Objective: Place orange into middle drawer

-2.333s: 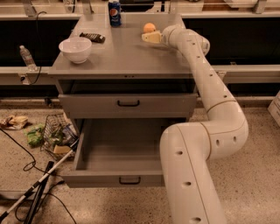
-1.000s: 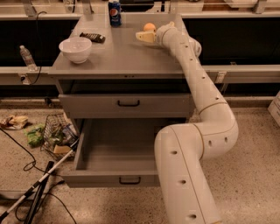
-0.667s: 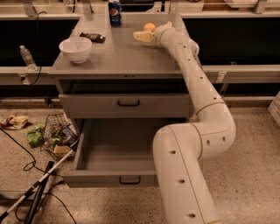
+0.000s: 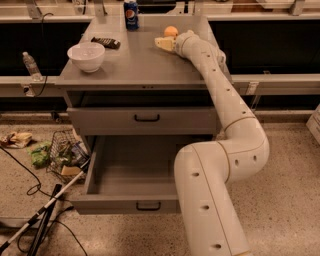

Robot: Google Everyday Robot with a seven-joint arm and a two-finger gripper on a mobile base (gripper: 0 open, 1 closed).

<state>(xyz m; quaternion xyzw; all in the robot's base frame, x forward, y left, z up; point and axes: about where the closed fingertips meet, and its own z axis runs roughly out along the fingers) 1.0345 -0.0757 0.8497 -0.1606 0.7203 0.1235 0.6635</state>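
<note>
The orange (image 4: 171,31) is behind my gripper's fingers, out of their grasp. Next, I open my gripper, move it farther outward and close it around the orange's sides.
The orange (image 4: 171,31) sits on the grey cabinet top (image 4: 135,62), near its back right. My gripper (image 4: 162,43) is low over the top, just in front of the orange and slightly to its left, and seems close to or touching it. The arm reaches in from the lower right. Below the top, one drawer (image 4: 145,120) with a black handle is shut. The drawer under it (image 4: 132,175) is pulled out and empty.
A white bowl (image 4: 86,55) stands at the top's left, with a dark flat packet (image 4: 105,43) behind it and a blue soda can (image 4: 131,8) at the back. A water bottle (image 4: 30,65) stands on the left ledge. A wire basket (image 4: 65,155), litter and cables lie on the floor at left.
My gripper has slid a little to the left along the cabinet top in front of the orange. The orange has stayed where it was.
</note>
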